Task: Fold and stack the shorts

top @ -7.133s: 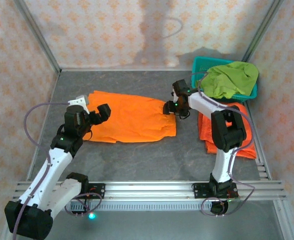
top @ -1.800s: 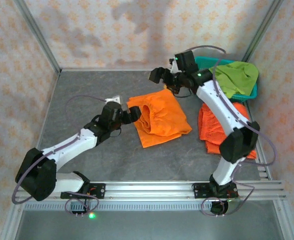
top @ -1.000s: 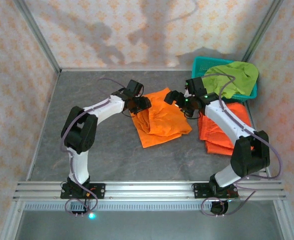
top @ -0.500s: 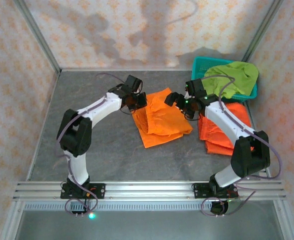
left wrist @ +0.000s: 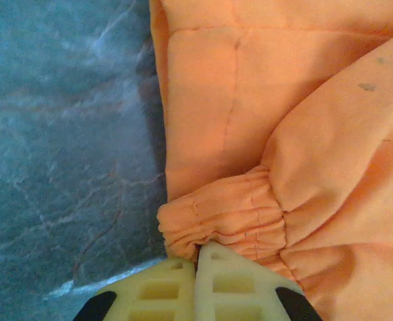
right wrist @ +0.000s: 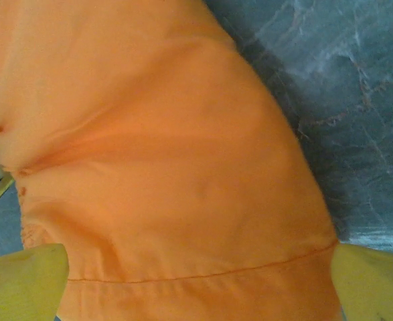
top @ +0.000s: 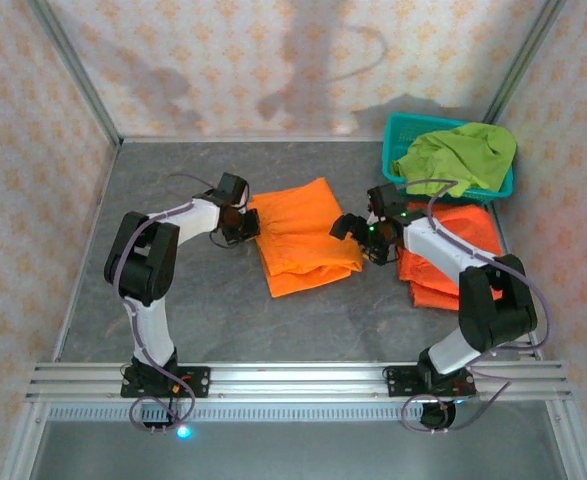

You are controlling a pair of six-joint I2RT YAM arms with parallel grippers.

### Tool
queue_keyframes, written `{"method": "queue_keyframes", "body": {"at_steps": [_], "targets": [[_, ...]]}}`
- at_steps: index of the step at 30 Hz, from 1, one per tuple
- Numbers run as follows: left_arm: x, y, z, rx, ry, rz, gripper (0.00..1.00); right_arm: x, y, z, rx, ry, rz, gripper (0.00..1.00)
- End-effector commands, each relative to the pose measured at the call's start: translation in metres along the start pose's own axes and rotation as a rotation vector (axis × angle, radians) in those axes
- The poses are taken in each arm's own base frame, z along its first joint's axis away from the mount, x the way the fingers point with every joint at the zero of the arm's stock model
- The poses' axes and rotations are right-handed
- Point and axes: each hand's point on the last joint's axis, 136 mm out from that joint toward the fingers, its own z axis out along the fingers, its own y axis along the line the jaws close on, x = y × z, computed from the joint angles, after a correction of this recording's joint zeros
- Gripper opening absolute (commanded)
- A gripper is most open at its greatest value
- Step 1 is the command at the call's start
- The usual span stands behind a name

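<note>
The orange shorts (top: pixel 298 235) are lying crooked in the middle of the table. My right gripper should turn them straight from their right side first, and then it will take them to the stack.
A folded pair of orange shorts (top: pixel 300 238) lies mid-table. My left gripper (top: pixel 245 224) is at its left edge, shut on the gathered elastic waist (left wrist: pixel 223 215); the pale fingers (left wrist: pixel 176 289) press together with cloth pinched at their tips. My right gripper (top: pixel 357 238) stands open at the pair's right edge, its yellow fingertips (right wrist: pixel 23 281) wide apart with the hemmed orange cloth (right wrist: pixel 176 200) lying between them. A stack of folded orange shorts (top: pixel 463 262) sits at the right. Lime-green shorts (top: pixel 460 155) are heaped in the basket.
The teal mesh basket (top: pixel 397 132) stands in the back right corner, just behind the stack. Patterned walls close in the back and both sides. A metal rail (top: pixel 293 378) runs along the near edge. Grey tabletop (top: pixel 303 320) lies in front of the shorts.
My left gripper has shut on the waist and moved left and nearer, dragging the folded pair left. My right gripper has stayed open and followed to the pair's right edge.
</note>
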Motion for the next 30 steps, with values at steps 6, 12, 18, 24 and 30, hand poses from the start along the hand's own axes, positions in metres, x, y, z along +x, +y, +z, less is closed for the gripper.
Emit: {"method": "queue_keyframes", "body": {"at_steps": [6,12,18,24,30], "targets": [[-0.019,-0.028,-0.049,0.058,-0.123,0.121,0.37,-0.009,0.04,-0.032,-0.116,-0.032,-0.074,0.99],[-0.015,-0.087,-0.115,0.318,-0.183,0.071,0.76,-0.016,0.076,-0.041,-0.234,-0.019,-0.07,0.99],[0.01,-0.118,-0.119,0.509,-0.118,-0.046,0.84,-0.006,0.065,-0.004,-0.229,0.034,0.015,0.99],[0.024,-0.109,-0.112,0.504,-0.124,-0.056,0.93,0.034,0.037,0.045,-0.186,0.126,0.098,0.99],[0.024,-0.113,-0.128,0.532,-0.155,-0.048,1.0,0.076,0.057,0.041,-0.252,0.204,0.068,0.99]]}}
